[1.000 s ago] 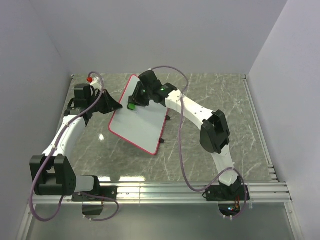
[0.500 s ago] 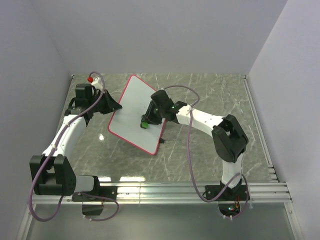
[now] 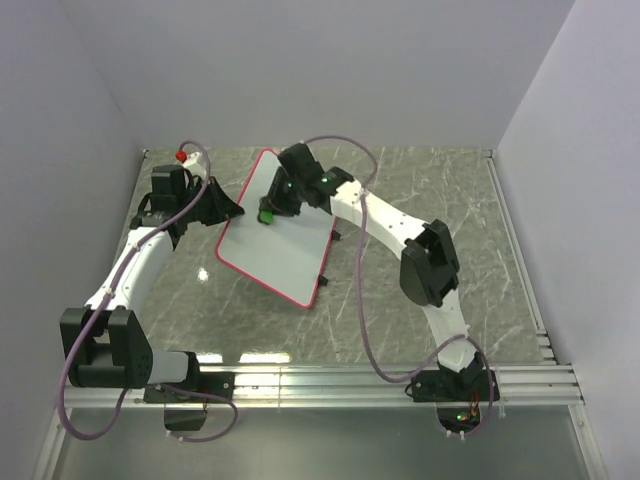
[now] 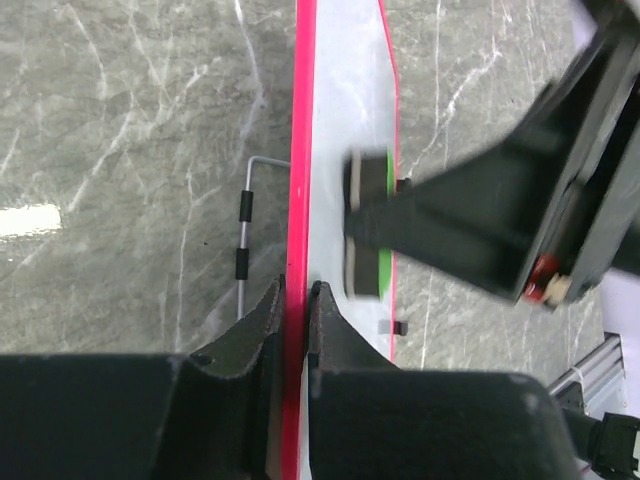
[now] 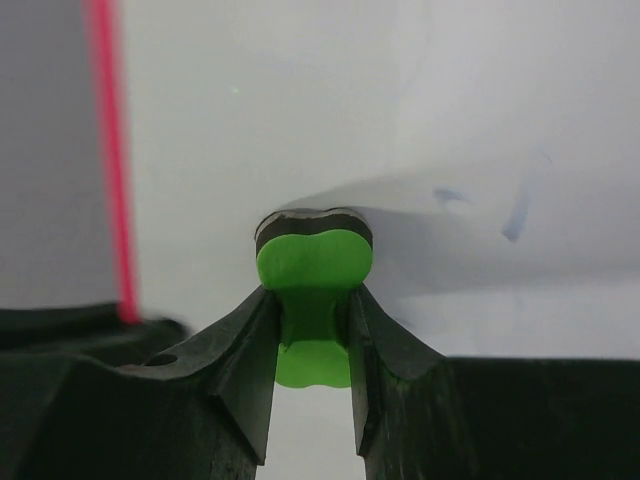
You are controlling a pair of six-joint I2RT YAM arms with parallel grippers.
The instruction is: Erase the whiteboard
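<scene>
Faint blue marks (image 5: 515, 214) are still there behind the eraser, which is near the robot's left gripper, so the robot's right gripper should wipe back over them toward the black tabs (image 3: 336, 236).
The whiteboard (image 3: 285, 245), white with a thin red rim, lies tilted on the marbled table. My left gripper (image 3: 232, 213) is shut on its left rim; in the left wrist view the red edge (image 4: 298, 200) runs between the closed fingers (image 4: 296, 300). My right gripper (image 3: 268, 210) is shut on the green bone-shaped eraser (image 5: 313, 300) and presses its dark felt face against the board's upper left part. Faint blue pen marks (image 5: 520, 210) remain on the board right of the eraser. The eraser also shows in the left wrist view (image 4: 368, 240).
A thin wire stand (image 4: 245, 235) lies on the table beside the board's rim. Small black tabs (image 3: 325, 282) sit on the board's right edge. Grey walls close in the left, back and right. A metal rail (image 3: 380, 380) runs along the near edge.
My right gripper swept the eraser from the board's upper left down to its middle right, then back up to the upper left. The left gripper and board stayed put.
</scene>
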